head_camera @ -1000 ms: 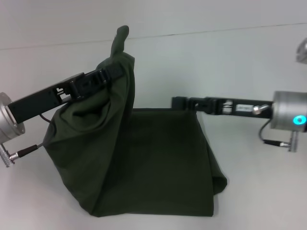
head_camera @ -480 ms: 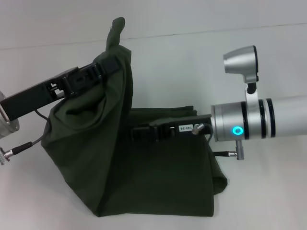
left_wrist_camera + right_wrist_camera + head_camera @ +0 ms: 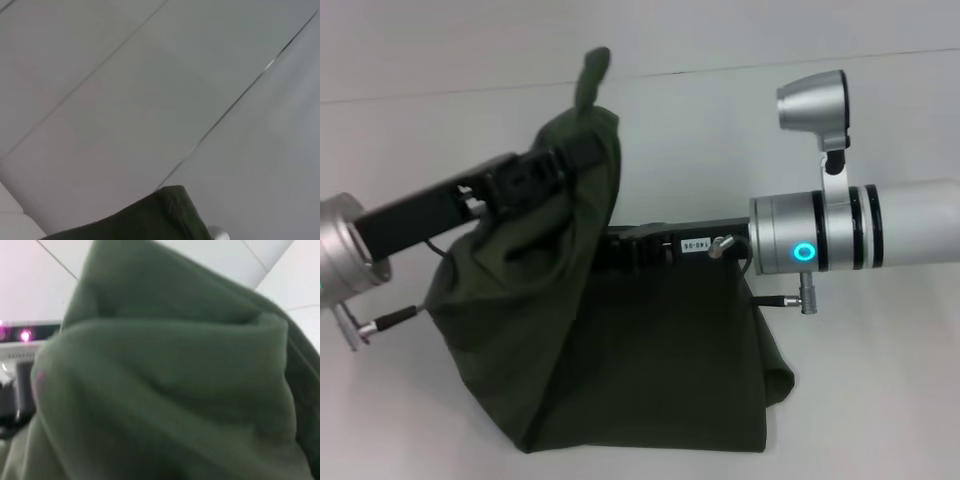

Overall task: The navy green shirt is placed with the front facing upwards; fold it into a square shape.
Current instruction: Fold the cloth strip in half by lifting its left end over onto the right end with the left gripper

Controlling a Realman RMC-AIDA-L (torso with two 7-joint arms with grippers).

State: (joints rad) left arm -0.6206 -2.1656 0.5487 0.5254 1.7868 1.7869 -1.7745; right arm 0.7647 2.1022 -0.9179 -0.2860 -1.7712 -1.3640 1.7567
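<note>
The shirt's flat part (image 3: 668, 350) lies smooth beside the raised end (image 3: 594, 92). I should carry on across with my left gripper and release that end at the flat part's far edge.
The navy green shirt (image 3: 660, 360) lies partly folded on the white table, plain dark side showing. Its left part is pulled up into a hanging drape. My left gripper (image 3: 575, 155) is shut on the top of that drape, and a tip of cloth (image 3: 592, 75) sticks up above it. My right gripper (image 3: 620, 248) reaches in from the right, level with the flat part's far edge, and its tip disappears against the raised fold. The left wrist view shows only a corner of the shirt (image 3: 150, 220). Green cloth of the shirt (image 3: 165, 390) fills the right wrist view.
The white table (image 3: 880, 400) stretches around the shirt on all sides. A thin seam line (image 3: 800, 62) runs across its far part. The right arm's silver wrist (image 3: 820, 250) hangs over the shirt's right edge.
My left gripper has carried the raised cloth to the right. The right arm has swung in from the right until its tip meets the lifted fold.
</note>
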